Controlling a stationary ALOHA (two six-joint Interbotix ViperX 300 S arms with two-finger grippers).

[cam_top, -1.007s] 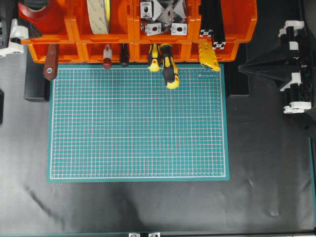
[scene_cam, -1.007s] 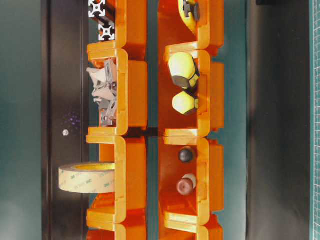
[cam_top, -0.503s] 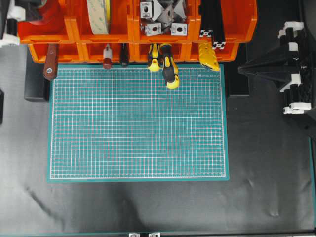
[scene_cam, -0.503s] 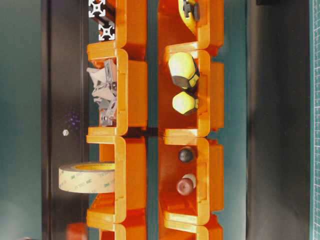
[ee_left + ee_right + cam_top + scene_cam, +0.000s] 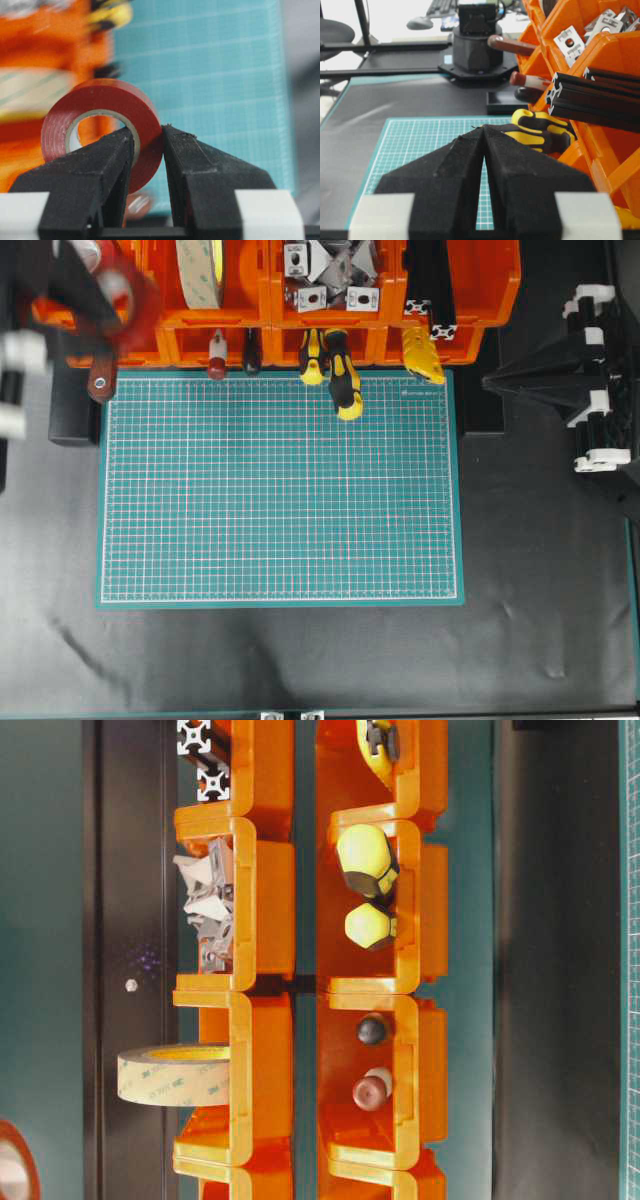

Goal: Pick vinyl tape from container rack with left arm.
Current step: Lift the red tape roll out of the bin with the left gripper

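I should now carry the vinyl tape [image 5: 100,100] with my left gripper to the green cutting mat [image 5: 248,517] until the tape rests flat there, because the tape hangs clear of the rack and the mat is open.
The vinyl tape [image 5: 102,102], a glossy red ring with an open centre, is pinched by its rim between the black fingers of my left gripper [image 5: 150,134], which is shut on it. In the overhead view the left arm [image 5: 45,285] is a blur at the top left. There the vinyl tape [image 5: 138,310] hangs in front of the leftmost bins of the orange container rack [image 5: 267,302]. The tape's edge [image 5: 22,1145] shows at the bottom left of the table-level view. My right gripper [image 5: 484,128] is shut with nothing in it and rests at the right [image 5: 488,380].
The rack bins hold a big cream tape roll [image 5: 200,270], metal brackets [image 5: 330,275] and black extrusions [image 5: 430,280]. Tool handles [image 5: 340,370] stick out over the back edge of the green cutting mat [image 5: 280,490]. A wooden handle [image 5: 102,375] lies below the tape.
The left gripper has closed on the red tape and pulled it out of the top-left bin, towards the mat. The tape now shows in the table-level view. The right arm has not moved.
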